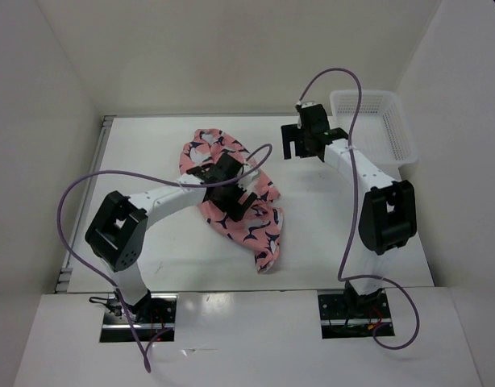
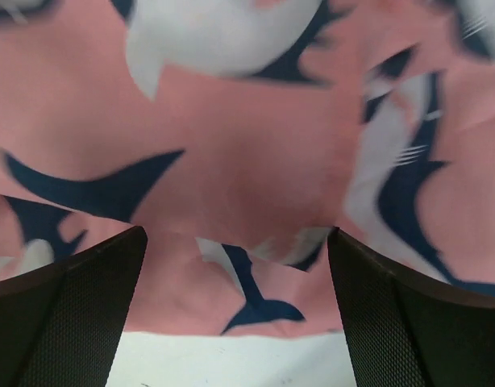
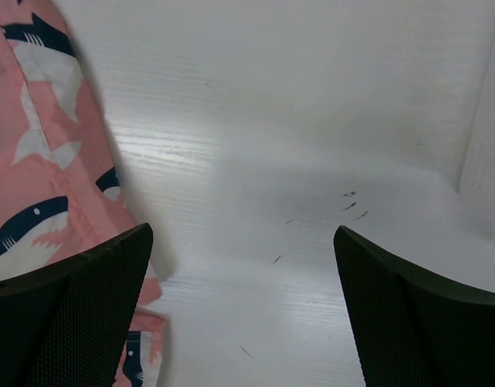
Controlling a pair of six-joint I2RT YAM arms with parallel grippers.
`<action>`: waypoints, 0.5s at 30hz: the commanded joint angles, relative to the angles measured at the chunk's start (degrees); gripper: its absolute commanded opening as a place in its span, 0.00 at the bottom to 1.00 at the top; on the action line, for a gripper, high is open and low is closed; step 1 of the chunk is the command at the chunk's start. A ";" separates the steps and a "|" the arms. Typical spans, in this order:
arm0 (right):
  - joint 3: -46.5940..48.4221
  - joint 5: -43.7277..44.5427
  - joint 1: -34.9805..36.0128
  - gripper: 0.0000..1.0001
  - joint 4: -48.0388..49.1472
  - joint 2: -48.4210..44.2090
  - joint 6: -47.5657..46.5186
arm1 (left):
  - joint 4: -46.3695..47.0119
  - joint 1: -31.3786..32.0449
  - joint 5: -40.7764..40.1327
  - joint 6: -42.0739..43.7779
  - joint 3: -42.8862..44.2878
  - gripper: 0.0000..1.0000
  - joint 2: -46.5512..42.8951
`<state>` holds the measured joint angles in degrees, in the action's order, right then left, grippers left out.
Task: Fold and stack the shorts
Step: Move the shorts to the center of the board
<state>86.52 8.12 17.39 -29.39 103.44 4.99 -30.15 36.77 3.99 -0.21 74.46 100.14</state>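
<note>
The salmon-pink shorts point(image 1: 246, 229) lie bunched up in loose folds point(image 1: 265, 213), so I expect them to hang limp and spread out wide when I raise them between my grippers.
The salmon-pink shorts point(image 1: 262, 230) with dark navy and white shapes lie crumpled in the middle of the table. My left gripper point(image 1: 235, 193) hangs low over their centre. In the left wrist view the shorts point(image 2: 231, 161) fill nearly the whole frame, and the left gripper point(image 2: 238, 242) stands open with fabric and a strip of table between its fingers. My right gripper point(image 1: 300, 145) is at the back, right of the shorts, open over bare table. The right wrist view shows the right gripper point(image 3: 243, 234) with nothing between its fingers and the shorts point(image 3: 46, 161) off to its left.
A white plastic mesh basket point(image 1: 405, 145) stands at the back right corner, close behind the right arm. White walls close in the table on the left, back and right. Purple cables loop above both arms.
</note>
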 commanded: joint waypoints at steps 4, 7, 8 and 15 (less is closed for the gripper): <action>-0.65 1.20 0.02 0.97 7.67 -6.58 -2.09 | 15.26 1.11 -16.36 0.21 -13.44 0.97 1.55; -0.65 1.90 0.02 0.97 8.29 -6.58 -1.48 | 22.56 -1.96 -24.89 0.21 -16.89 0.93 2.86; -0.65 1.90 0.02 0.97 8.81 -6.58 -0.70 | 24.16 -3.27 -26.39 0.21 -17.41 0.93 3.57; -1.35 -3.54 0.02 0.97 9.96 -6.58 3.35 | 44.10 -23.11 -31.50 0.21 -12.06 0.94 6.38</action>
<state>85.82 7.14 17.39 -23.09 98.65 5.87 1.85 21.23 -21.12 -0.21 59.99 104.92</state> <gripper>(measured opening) 0.975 0.943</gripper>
